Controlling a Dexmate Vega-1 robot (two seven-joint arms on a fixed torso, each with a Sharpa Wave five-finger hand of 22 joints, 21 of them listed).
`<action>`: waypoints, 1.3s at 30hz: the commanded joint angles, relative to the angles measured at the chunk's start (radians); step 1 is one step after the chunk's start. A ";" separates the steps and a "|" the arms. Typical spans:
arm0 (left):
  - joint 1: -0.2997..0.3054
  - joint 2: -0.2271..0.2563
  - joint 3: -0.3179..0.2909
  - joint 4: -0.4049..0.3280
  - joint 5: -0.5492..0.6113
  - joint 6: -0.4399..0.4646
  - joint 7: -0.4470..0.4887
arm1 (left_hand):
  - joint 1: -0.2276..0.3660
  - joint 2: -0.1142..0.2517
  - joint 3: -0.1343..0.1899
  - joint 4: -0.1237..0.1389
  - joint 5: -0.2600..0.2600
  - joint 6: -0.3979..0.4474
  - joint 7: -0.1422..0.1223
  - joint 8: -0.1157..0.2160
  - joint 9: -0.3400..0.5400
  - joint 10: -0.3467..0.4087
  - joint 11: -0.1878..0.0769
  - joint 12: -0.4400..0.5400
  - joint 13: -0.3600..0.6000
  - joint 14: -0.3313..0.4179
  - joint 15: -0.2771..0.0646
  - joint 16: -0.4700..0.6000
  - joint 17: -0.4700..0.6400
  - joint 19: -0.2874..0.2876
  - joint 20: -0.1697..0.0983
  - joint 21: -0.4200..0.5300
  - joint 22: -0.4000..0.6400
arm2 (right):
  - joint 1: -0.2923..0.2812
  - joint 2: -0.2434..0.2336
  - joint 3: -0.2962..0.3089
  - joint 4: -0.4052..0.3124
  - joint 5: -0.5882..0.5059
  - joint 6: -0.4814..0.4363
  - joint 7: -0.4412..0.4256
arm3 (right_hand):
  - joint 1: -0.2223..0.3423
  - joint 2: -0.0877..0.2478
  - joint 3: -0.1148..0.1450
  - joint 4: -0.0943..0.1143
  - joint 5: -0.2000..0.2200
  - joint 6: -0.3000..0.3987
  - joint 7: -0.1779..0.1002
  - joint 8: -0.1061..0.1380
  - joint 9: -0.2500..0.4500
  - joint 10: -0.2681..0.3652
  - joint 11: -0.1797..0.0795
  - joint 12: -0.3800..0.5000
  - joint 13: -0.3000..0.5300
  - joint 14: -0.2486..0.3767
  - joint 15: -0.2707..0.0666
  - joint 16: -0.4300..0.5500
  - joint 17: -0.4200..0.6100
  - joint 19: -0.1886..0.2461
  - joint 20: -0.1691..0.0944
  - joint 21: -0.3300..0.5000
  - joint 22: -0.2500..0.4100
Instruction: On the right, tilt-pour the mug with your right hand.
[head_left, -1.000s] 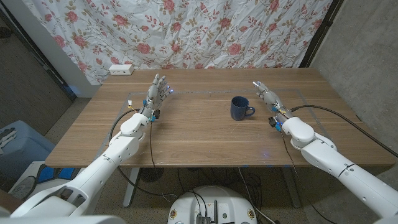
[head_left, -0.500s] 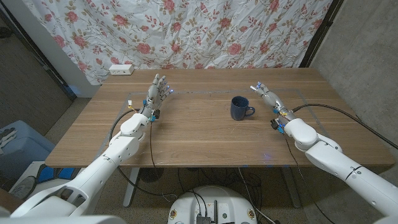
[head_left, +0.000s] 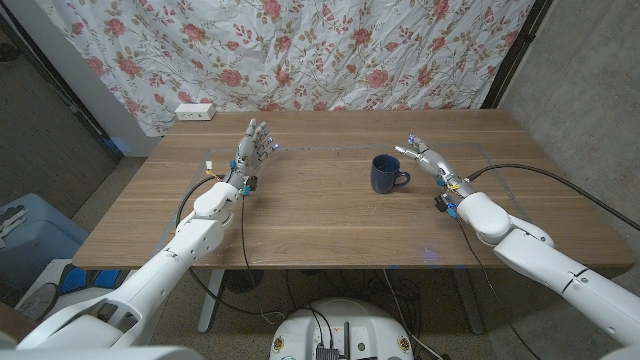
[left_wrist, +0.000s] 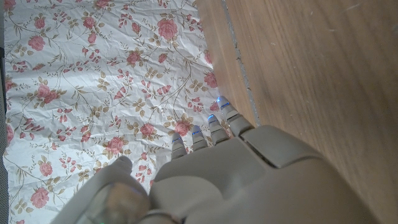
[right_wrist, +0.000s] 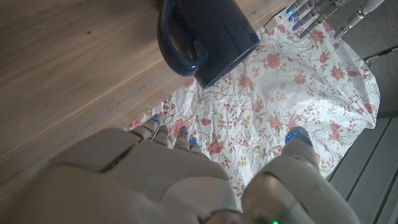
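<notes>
I should expect the dark blue mug (head_left: 385, 178) to be empty when I tip it, because only the dark inside can be seen in the mug's opening (head_left: 385, 161).
A dark blue mug (head_left: 385, 173) stands upright on the wooden table (head_left: 320, 215), right of centre, its handle pointing toward my right hand. My right hand (head_left: 425, 158) hovers just right of the handle, fingers apart and reaching toward it, holding nothing. In the right wrist view the mug (right_wrist: 208, 34) is ahead of my right hand (right_wrist: 186, 180), handle side facing the fingers, with a gap between them. My left hand (head_left: 252, 148) stands on the left side of the table with fingers spread and empty; the left wrist view shows my left hand (left_wrist: 236, 174) from behind.
A flowered curtain (head_left: 300, 50) hangs behind the table's far edge. A white power strip (head_left: 195, 111) lies at the far left corner. Black cables trail from both wrists. A blue bin (head_left: 25, 235) stands on the floor at the left.
My right hand has turned and moved left, closer to the mug's handle. The mug and my left hand have not moved.
</notes>
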 joint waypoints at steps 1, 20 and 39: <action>0.000 0.000 0.000 0.001 0.000 -0.001 0.000 | -0.003 0.119 0.006 0.001 0.008 -0.003 -0.007 0.006 0.002 -0.004 -0.006 0.004 0.004 0.008 -0.003 0.005 0.005 0.008 0.000 0.006 0.003 | -0.002 -0.013 -0.018 -0.008 -0.074 0.014 0.000 | 0.017 -0.003 0.004 -0.004 0.012 -0.083 0.015 0.003 0.002 -0.017 0.000 0.002 0.002 -0.066 0.009 0.004 0.002 -0.006 0.009 0.006 0.003; 0.000 0.000 0.000 0.001 0.000 -0.001 0.000 | -0.003 0.119 0.006 0.001 0.008 -0.002 -0.007 0.006 0.002 -0.004 -0.005 0.004 0.004 0.007 -0.004 0.005 0.005 0.009 0.000 0.006 0.003 | 0.032 -0.001 -0.061 0.028 -0.208 0.025 -0.013 | 0.076 -0.009 0.009 -0.003 0.042 -0.096 0.042 0.014 0.004 0.004 -0.011 0.015 0.005 -0.060 0.004 0.012 0.003 -0.004 0.005 0.012 0.003; 0.001 -0.001 0.000 -0.001 0.001 -0.001 0.005 | -0.003 0.119 0.006 0.001 0.008 -0.004 -0.007 0.006 0.002 -0.004 -0.006 0.004 0.004 0.008 -0.003 0.005 0.005 0.008 0.000 0.006 0.003 | 0.069 0.010 -0.101 0.108 -0.251 0.057 0.007 | 0.130 -0.004 0.022 -0.004 0.068 -0.109 0.050 0.021 0.006 0.006 -0.018 0.017 0.008 -0.046 -0.006 0.019 0.003 0.028 -0.004 0.021 0.003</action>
